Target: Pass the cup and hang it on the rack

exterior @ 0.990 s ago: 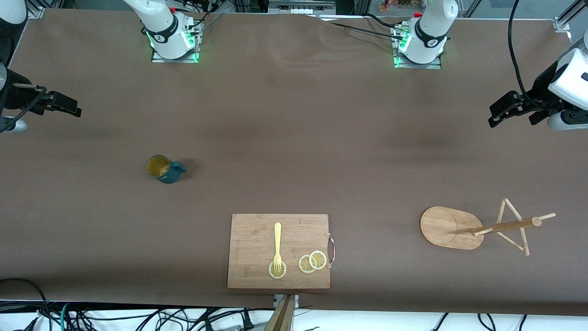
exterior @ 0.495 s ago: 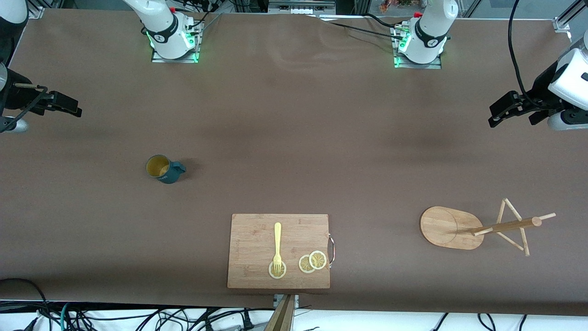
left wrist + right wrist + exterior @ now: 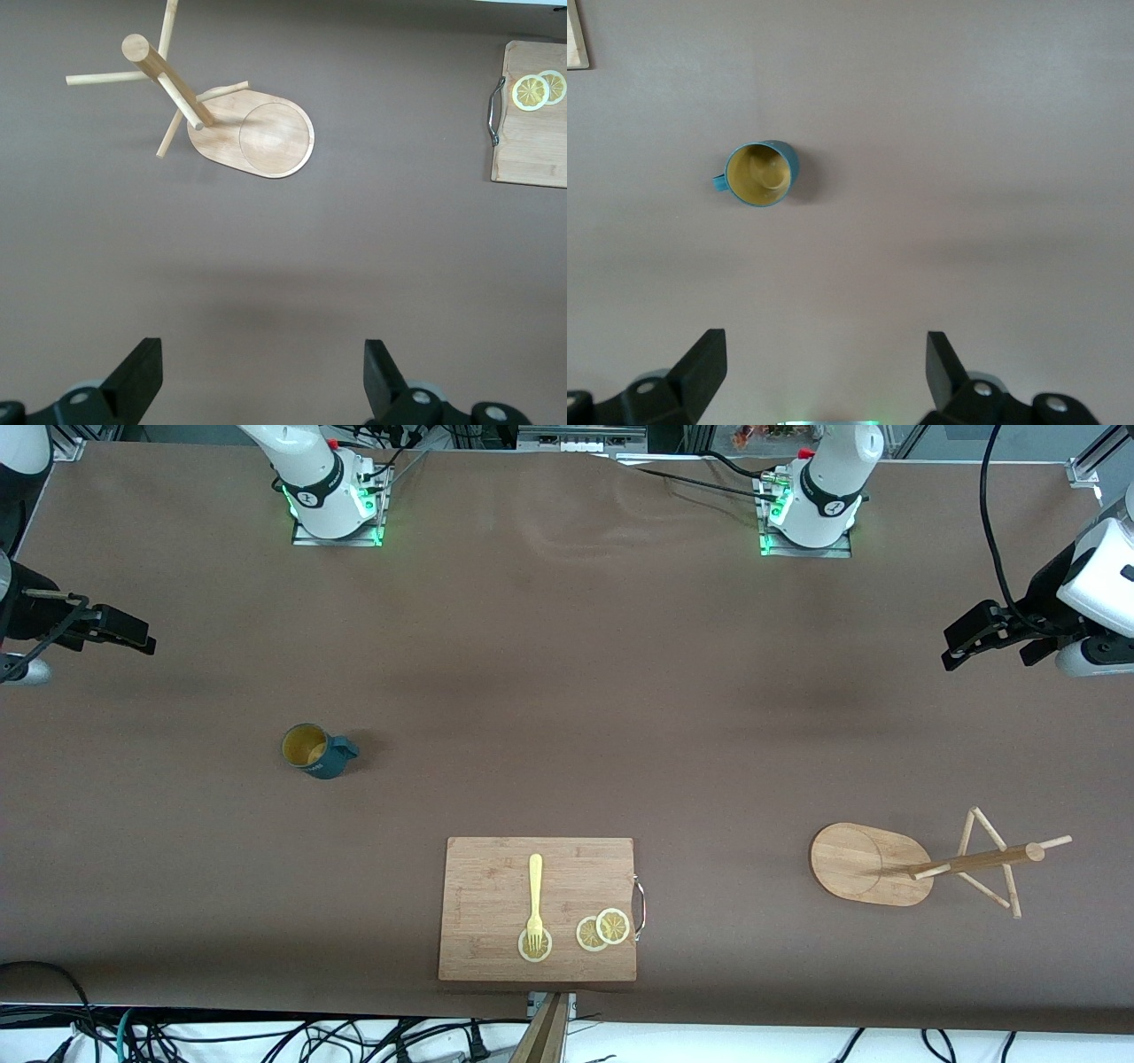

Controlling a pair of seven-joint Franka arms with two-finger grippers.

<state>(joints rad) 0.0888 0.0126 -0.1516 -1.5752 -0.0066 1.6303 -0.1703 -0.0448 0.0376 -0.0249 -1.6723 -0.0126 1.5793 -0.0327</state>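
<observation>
My open right gripper should go on moving toward the cup's near rim until its fingers straddle the cup's side, since the cup's handle points away from it.
The dark teal cup with a yellowish inside stands upright on the brown table toward the right arm's end; it also shows in the right wrist view. The wooden rack, with an oval base, pole and thin pegs, stands toward the left arm's end, near the front camera; it also shows in the left wrist view. My right gripper is open and empty, high over the table's edge at its own end. My left gripper is open and empty, high over its own end.
A rectangular wooden cutting board lies at the table's front edge between cup and rack, with a yellow fork and lemon slices on it. Its metal handle end shows in the left wrist view.
The right gripper has shifted very slightly toward the table's edge. The cup, rack and left gripper have not moved.
</observation>
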